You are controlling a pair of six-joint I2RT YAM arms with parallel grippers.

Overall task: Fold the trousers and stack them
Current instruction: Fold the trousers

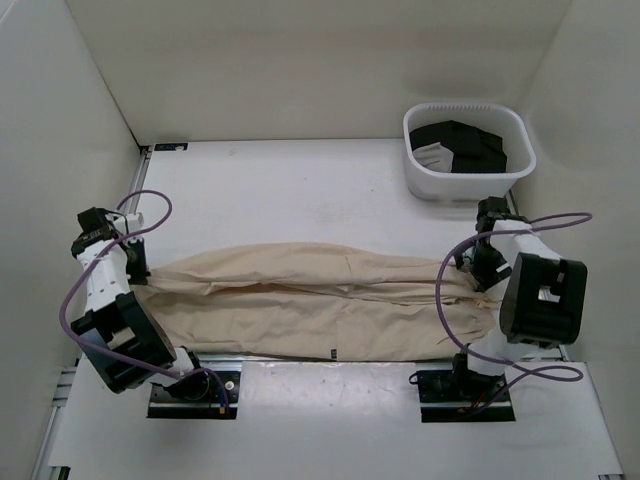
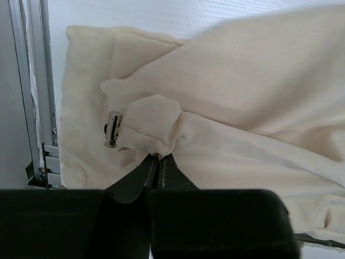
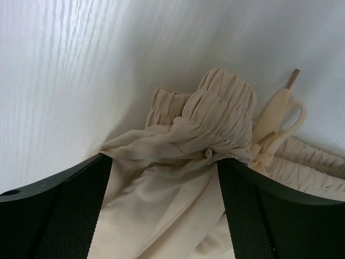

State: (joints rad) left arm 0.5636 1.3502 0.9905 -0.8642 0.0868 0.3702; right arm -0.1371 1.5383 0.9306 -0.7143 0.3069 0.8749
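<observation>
The upper leg (image 1: 270, 264) is bunched toward the lower leg's back, so I should pull the hem tight with my left gripper and lay it toward the front edge (image 1: 205, 348).
The beige trousers (image 1: 310, 305) lie stretched left to right across the table near its front edge, folded lengthwise. My left gripper (image 1: 138, 268) is at their left end. In the left wrist view it (image 2: 158, 157) is shut on a small fold of the cloth (image 2: 156, 127), beside a metal cord stopper (image 2: 112, 129). My right gripper (image 1: 482, 272) is at the right end. In the right wrist view it (image 3: 161, 162) is open, its fingers (image 3: 70, 210) wide apart on either side of the bunched elastic waistband (image 3: 221, 108) and drawstring (image 3: 280, 116).
A white basket (image 1: 468, 182) holding black clothing with a white patch (image 1: 462, 145) stands at the back right. White walls enclose the table on the left, back and right. A metal rail (image 2: 32, 97) runs along the table's left edge.
</observation>
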